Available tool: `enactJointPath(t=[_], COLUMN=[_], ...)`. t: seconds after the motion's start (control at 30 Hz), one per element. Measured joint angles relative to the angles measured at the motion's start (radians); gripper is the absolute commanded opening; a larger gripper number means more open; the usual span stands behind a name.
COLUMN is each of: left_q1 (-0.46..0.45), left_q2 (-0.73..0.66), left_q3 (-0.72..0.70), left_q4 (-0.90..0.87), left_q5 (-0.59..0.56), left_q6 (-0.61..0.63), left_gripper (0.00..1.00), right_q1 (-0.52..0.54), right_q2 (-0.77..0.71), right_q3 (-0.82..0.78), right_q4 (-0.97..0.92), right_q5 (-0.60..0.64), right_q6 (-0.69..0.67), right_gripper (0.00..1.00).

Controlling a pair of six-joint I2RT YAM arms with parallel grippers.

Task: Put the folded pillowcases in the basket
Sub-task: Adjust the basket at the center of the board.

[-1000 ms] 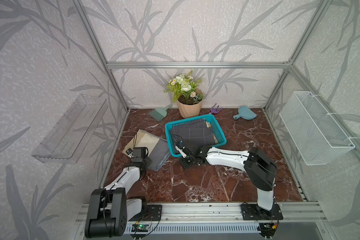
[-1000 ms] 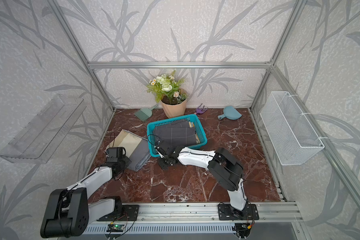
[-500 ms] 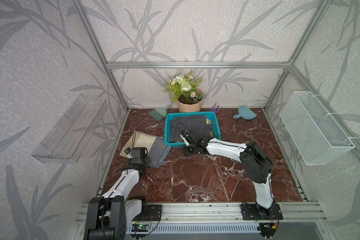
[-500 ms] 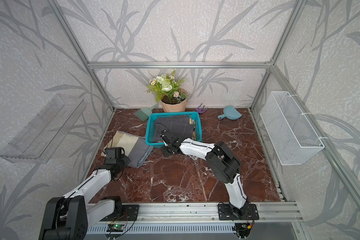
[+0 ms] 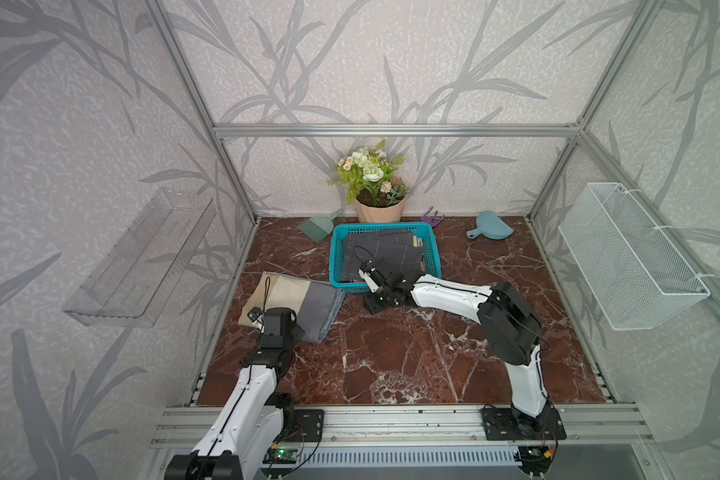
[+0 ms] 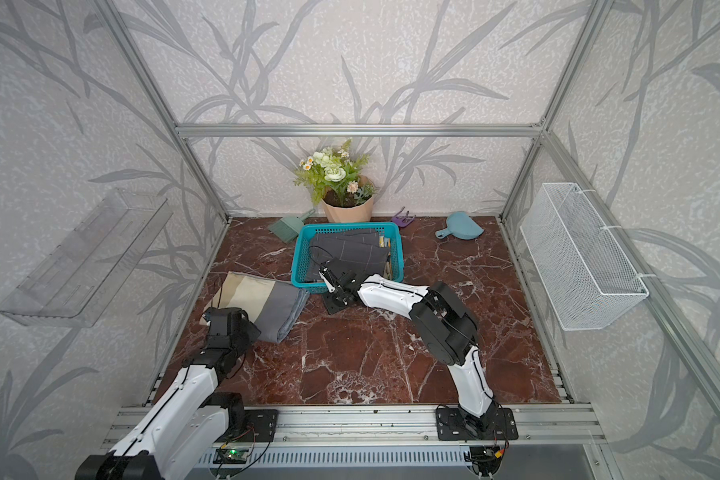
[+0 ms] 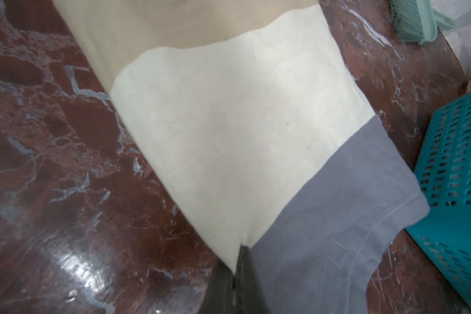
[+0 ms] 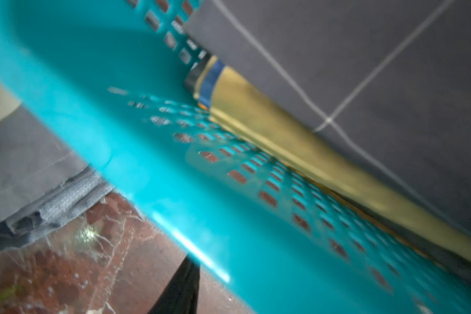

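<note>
The folded pillowcase [image 5: 293,294] is lying crooked next to the basket's corner, so next my right gripper grabs the grey end [image 5: 324,310] and pulls the pillowcase to the front of the basket.
The folded pillowcase [image 5: 292,297], in beige, cream and grey bands, lies on the marble floor left of the basket [image 5: 336,266]. Its grey end nearly touches the basket's near left corner. My left gripper [image 7: 235,261] is shut on the pillowcase's [image 7: 242,136] near edge, seen under the wrist in a top view [image 6: 229,328]. The teal basket [image 6: 398,257] holds a dark grey checked cloth [image 5: 385,253] over a yellow fabric [image 8: 283,146]. My right gripper [image 5: 373,289] stands open just outside the basket's near rim [image 8: 120,152]. Only one of its fingers [image 8: 180,288] shows, outside the rim.
A flower pot [image 5: 378,208], a green hand brush [image 5: 316,228], a purple tool [image 5: 432,217] and a blue dustpan [image 5: 493,230] line the back wall. A white wire basket [image 5: 628,257] hangs on the right wall and a clear shelf tray [image 5: 142,257] on the left.
The basket has slid away toward the back wall and squared up. My right gripper went with it and has now opened its jaws. The left gripper stays shut on the pillowcase.
</note>
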Motion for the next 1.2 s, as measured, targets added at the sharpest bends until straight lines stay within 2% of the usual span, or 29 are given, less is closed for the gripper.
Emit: enactJointPath(t=[0.03, 0.07, 0.13, 0.17, 0.23, 0.43, 0.6, 0.93, 1.2], left_q1=[-0.023, -0.041, -0.071, -0.083, -0.093, -0.097, -0.097, -0.097, -0.089], left_q2=[-0.024, -0.046, -0.082, -0.098, -0.121, -0.15, -0.097, 0.166, 0.255], left_q3=[-0.003, -0.003, -0.005, -0.006, -0.007, 0.0, 0.099, 0.432, 0.499], left_q4=[-0.016, -0.032, -0.055, -0.064, -0.077, -0.116, -0.13, -0.077, -0.062], left_q5=[-0.002, -0.003, -0.004, -0.005, -0.005, -0.02, -0.051, -0.091, -0.11], left_q6=[-0.012, -0.029, -0.045, -0.056, -0.069, -0.082, -0.054, 0.092, 0.161], left_gripper=[0.29, 0.48, 0.78, 0.88, 0.98, 1.0, 1.0, 1.0, 1.0], right_q1=[0.002, 0.004, 0.01, 0.017, 0.024, 0.053, 0.098, 0.175, 0.207], right_q2=[-0.012, -0.027, -0.057, -0.071, -0.09, -0.077, -0.01, 0.084, 0.146], right_q3=[-0.018, -0.042, -0.085, -0.098, -0.116, -0.142, -0.133, -0.1, -0.029], right_q4=[0.01, 0.022, 0.044, 0.055, 0.087, 0.246, 0.35, 0.441, 0.44], right_q5=[-0.008, -0.017, -0.029, -0.042, -0.065, -0.155, -0.167, -0.114, -0.099], right_q6=[0.008, 0.017, 0.034, 0.051, 0.088, 0.275, 0.418, 0.581, 0.634], right_gripper=[0.79, 0.86, 0.92, 0.96, 0.97, 0.99, 0.98, 0.85, 0.71])
